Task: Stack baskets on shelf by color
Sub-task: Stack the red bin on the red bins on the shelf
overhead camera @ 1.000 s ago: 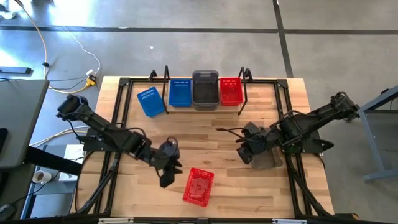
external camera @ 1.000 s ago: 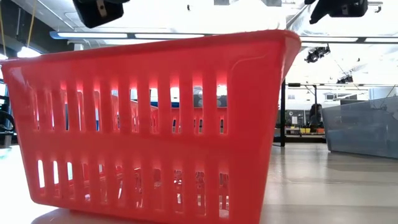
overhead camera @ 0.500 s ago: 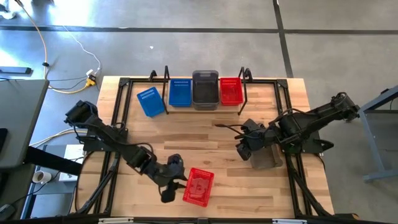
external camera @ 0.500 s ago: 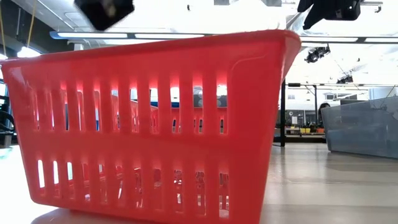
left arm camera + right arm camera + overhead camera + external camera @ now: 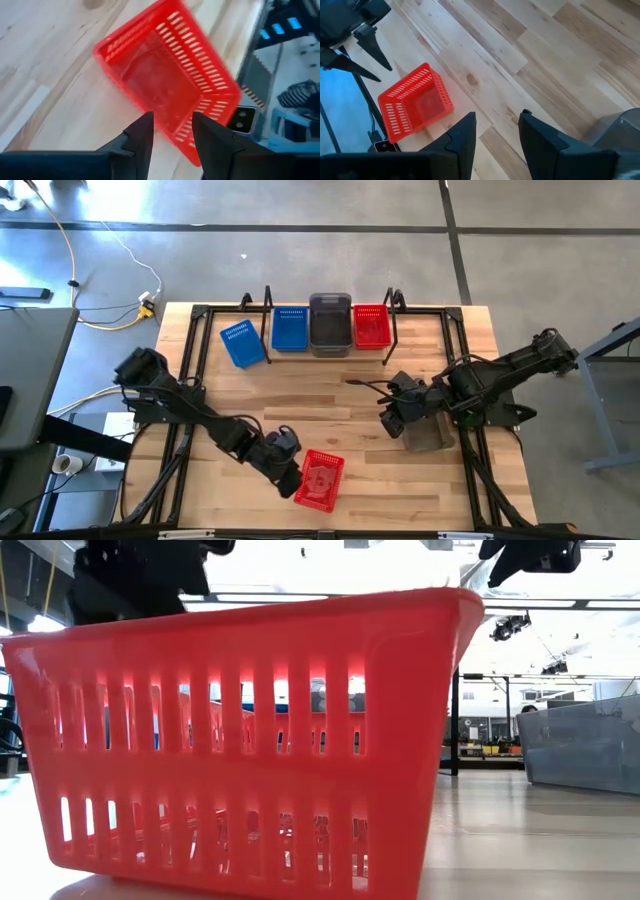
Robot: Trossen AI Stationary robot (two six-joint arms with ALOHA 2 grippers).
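Observation:
The red basket's side rim (image 5: pixel 170 139) is between my left gripper's open fingers, so I should keep lowering them until the basket's thin side (image 5: pixel 175 136) is within their grasp, then close them.
A red basket (image 5: pixel 320 480) stands upright on its base near the table's near edge and fills the low view (image 5: pixel 250 740). My left gripper (image 5: pixel 291 471) is open and hovers at the basket's left wall; in the left wrist view (image 5: pixel 172 115) its fingers straddle that rim from above. My right gripper (image 5: pixel 386 420) is open at the table's right, beside a grey basket (image 5: pixel 430 435) on the tabletop. The shelf (image 5: pixel 330 348) at the far edge carries a blue (image 5: pixel 290 328), a grey (image 5: pixel 330 323) and a red basket (image 5: pixel 372 326). Another blue basket (image 5: pixel 240 343) sits just left of it.
Black metal frame rails (image 5: pixel 190 370) run along the table's left and right sides. Bare wood lies between the shelf and the red basket (image 5: pixel 415 107). The grey basket (image 5: pixel 580 745) stands to the right in the low view.
My left gripper has moved toward the table's near-right, down to the red basket's left wall, dropping into the low view behind the rim. The basket has stayed where it was.

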